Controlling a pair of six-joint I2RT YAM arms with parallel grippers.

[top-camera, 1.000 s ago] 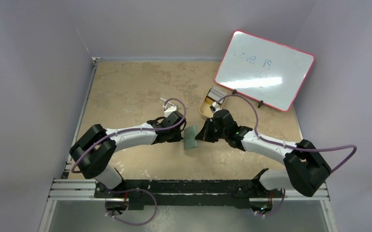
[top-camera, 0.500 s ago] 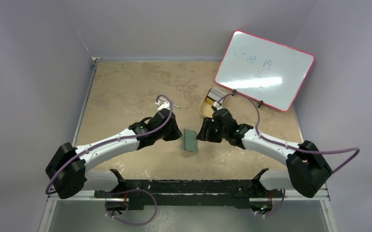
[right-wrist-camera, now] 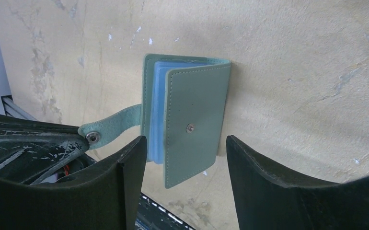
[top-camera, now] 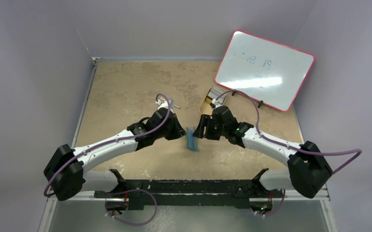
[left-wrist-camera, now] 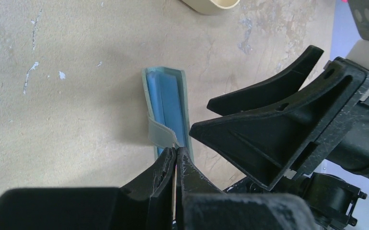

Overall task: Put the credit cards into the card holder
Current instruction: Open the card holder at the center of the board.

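My right gripper should swing the cover's edge [right-wrist-camera: 168, 129] open while my left gripper holds the snap strap, because the front cover stands nearly shut over the blue pockets [right-wrist-camera: 157, 115].
The grey-green card holder [top-camera: 191, 139] stands on edge on the table between my two grippers, slightly open with its blue pockets [left-wrist-camera: 166, 103] showing. My left gripper [left-wrist-camera: 175, 154] is shut on the holder's snap strap [right-wrist-camera: 113, 125], its tips pinching the tab. My right gripper [right-wrist-camera: 186, 142] is open, its fingers on either side of the holder's front cover [right-wrist-camera: 192, 124] without touching it. The credit cards [top-camera: 216, 92] lie as a greyish stack in the beige tray [top-camera: 205, 107] behind the right wrist.
A pink-edged whiteboard [top-camera: 265, 70] leans at the back right, close to the tray. The tray's rim [left-wrist-camera: 211, 5] shows at the top of the left wrist view. The two wrists are close together at the table's middle.
The right gripper has opened and let go of the card holder. The left arm has risen and keeps its pinch on the strap. The holder now shows its blue inside.
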